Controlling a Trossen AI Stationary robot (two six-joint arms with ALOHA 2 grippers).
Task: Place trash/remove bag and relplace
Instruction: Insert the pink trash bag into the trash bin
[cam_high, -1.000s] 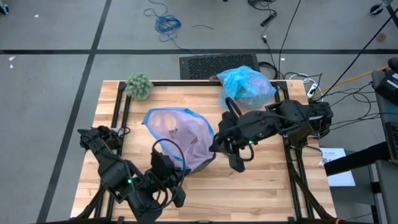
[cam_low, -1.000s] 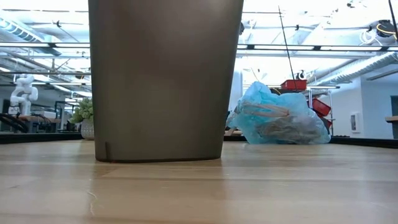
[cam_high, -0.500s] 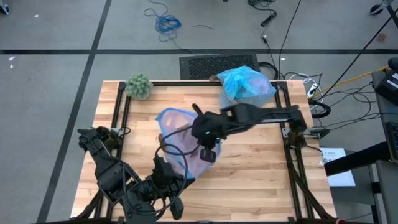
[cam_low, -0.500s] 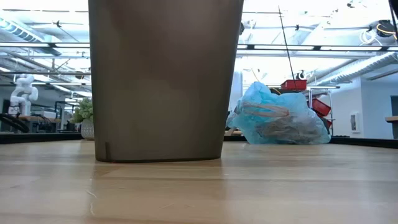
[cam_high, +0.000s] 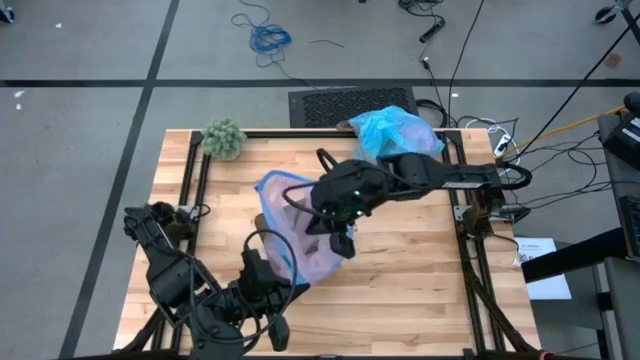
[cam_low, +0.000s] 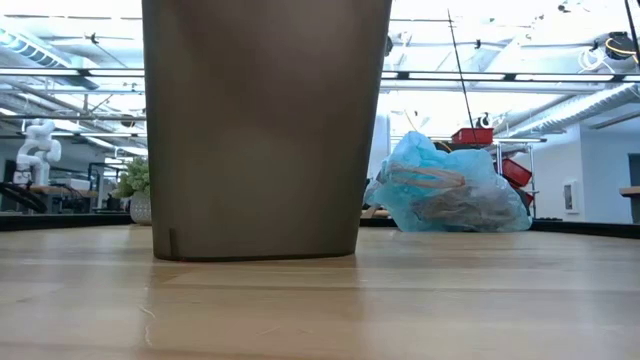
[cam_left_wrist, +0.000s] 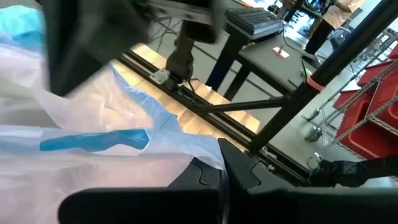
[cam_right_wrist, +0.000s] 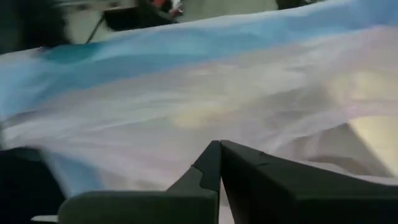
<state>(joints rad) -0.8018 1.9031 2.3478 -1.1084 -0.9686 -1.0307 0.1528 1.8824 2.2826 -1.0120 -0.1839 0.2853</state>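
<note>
Next, I open my right gripper's shut fingers and pinch the blue rim's near edge, because the fingers are over the pink bag's film, away from the bag's blue rim.
A translucent pink bag with a blue rim is draped over the brown bin at the table's middle. My left gripper is shut at the bag's near edge. My right gripper reaches in from the right and is shut at the bag's near right part. The light-blue bag, filled with crumpled trash, rests on its bottom on the table at the far right, untouched. My left gripper pinches the pink bag's film just behind its blue rim, at the bag's near side. It comes from the table's left side, slanting slightly down. The film runs slack away from the fingertips toward the bin. My right gripper is shut with the pink bag's film right at its fingertips, near the blue rim. It slants down from the table's right side. The fingers themselves hide the place of contact, so the layers cannot be told.
A small potted green plant sits at the table's far left corner. Black frame rails run along the left and right sides. Bare wood lies near the front edge.
My right gripper has swung from the bag's right side toward the table's left and sunk a little, so that arm now lies over the bag. The bag's mouth has narrowed, its left rim drawn toward the right. The bin and the light-blue bag have stayed put.
</note>
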